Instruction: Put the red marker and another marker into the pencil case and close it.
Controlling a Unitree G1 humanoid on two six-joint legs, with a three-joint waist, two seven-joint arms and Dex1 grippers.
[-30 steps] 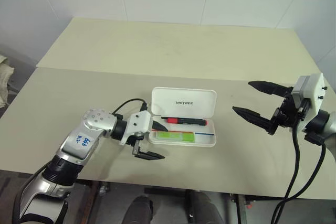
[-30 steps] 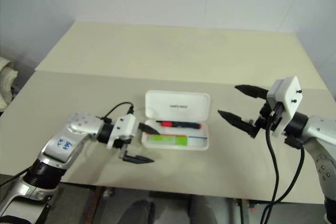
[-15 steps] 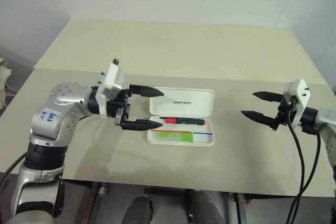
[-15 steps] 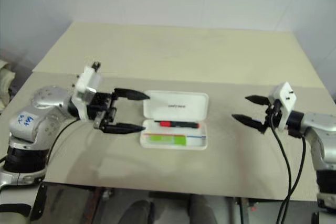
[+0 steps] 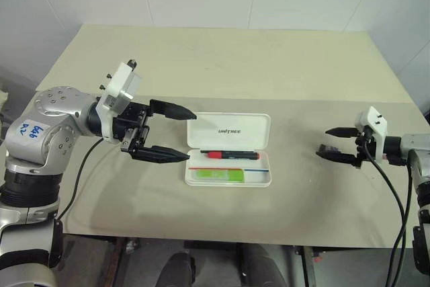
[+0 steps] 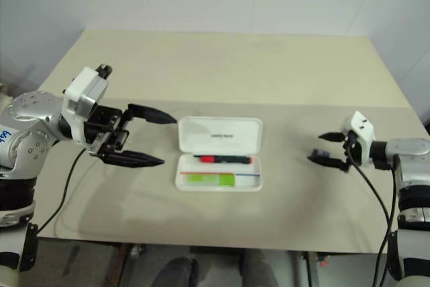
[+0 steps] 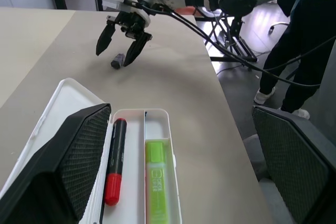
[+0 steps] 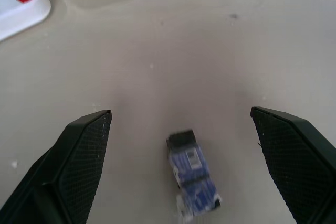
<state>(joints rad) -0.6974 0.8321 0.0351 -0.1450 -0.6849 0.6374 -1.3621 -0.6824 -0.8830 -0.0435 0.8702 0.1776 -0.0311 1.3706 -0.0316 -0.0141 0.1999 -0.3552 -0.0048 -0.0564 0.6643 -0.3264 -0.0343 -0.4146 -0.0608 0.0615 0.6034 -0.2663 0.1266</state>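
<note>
My gripper will lower the small blue block [image 8: 194, 174] into the tray. The tray has an empty space [image 5: 256, 177] next to the light green marker, so the block should fit flat there.
The white pencil case [image 5: 263, 178] lies open mid-table, its lid [image 5: 228, 130] folded back flat. In its tray the red marker [image 5: 232, 154] lies along the back, with the light green marker [image 5: 216, 175] in front of it; both also show in the left wrist view, red marker [image 7: 114, 161] and green marker [image 7: 156, 179]. My left gripper [image 5: 192, 136] hovers open and empty above the table, just left of the case. My right gripper [image 5: 323, 143] stands open far right, low over a small blue block [image 8: 191, 174] that lies between its fingers, untouched.
A thin red-and-blue stick [image 5: 228, 167] lies in the tray between the two markers. The table's front edge [image 5: 222, 238] runs close to me. A person's legs [image 7: 294, 51] stand beyond the table's right side.
My left gripper has risen from beside the case's front left corner and drawn back to the left. My right gripper has swung right and down over the small blue block.
</note>
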